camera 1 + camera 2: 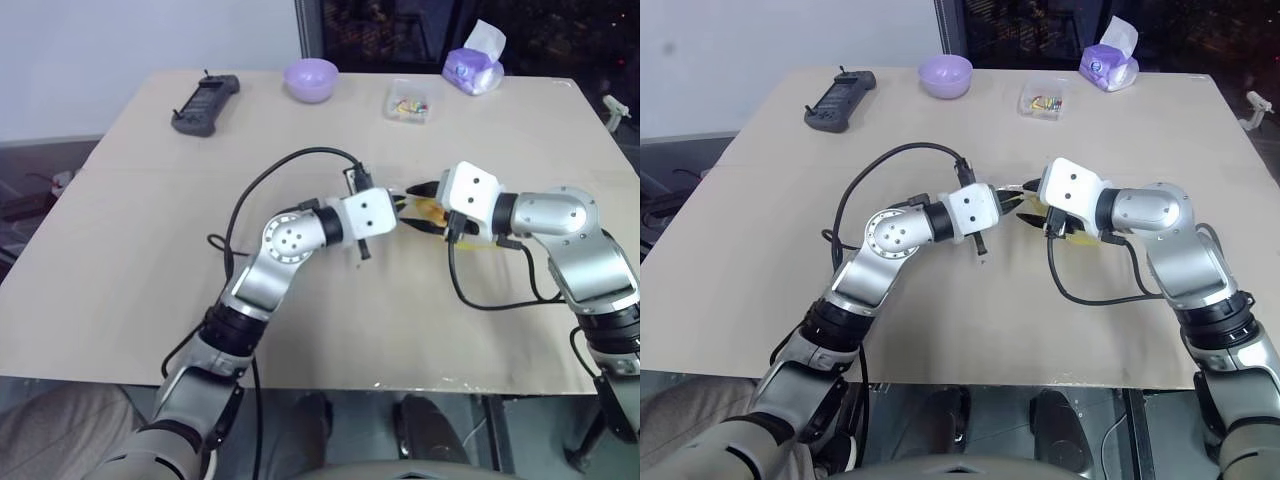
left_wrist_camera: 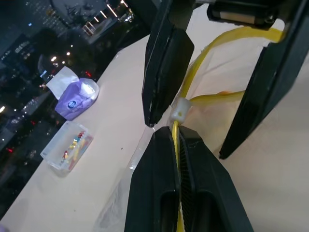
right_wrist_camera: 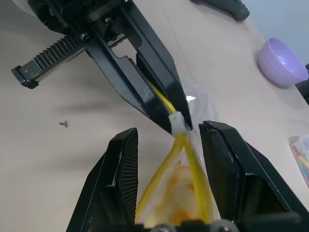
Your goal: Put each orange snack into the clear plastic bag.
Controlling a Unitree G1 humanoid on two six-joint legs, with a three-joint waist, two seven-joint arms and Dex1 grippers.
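The white slider [image 3: 178, 123] is at the spot where the bag's yellow zip parts, so I expect the parted loop [image 3: 197, 178] to close into one line when the robot pulls the slider along.
The clear plastic bag [image 3: 195, 99] hangs between both grippers over the middle of the table, its yellow seal strip [image 2: 203, 53] parted into a loop. My left gripper [image 2: 177, 131] is shut on that strip just below the white slider. My right gripper [image 3: 168, 130] faces it, open, with one finger on each side of the bag's mouth. An orange snack [image 3: 178, 193] lies inside the yellow loop, between the right gripper's fingers. From the head views the snack [image 1: 432, 212] peeks out where the two grippers meet, and most of the bag is hidden under the right hand.
Along the far edge of the table [image 1: 120, 250] stand a black handheld controller [image 1: 205, 104], a purple bowl [image 1: 311, 78], a small clear box of colourful bits [image 1: 408, 101] and a purple tissue pack [image 1: 473, 68]. Black cables loop off both wrists.
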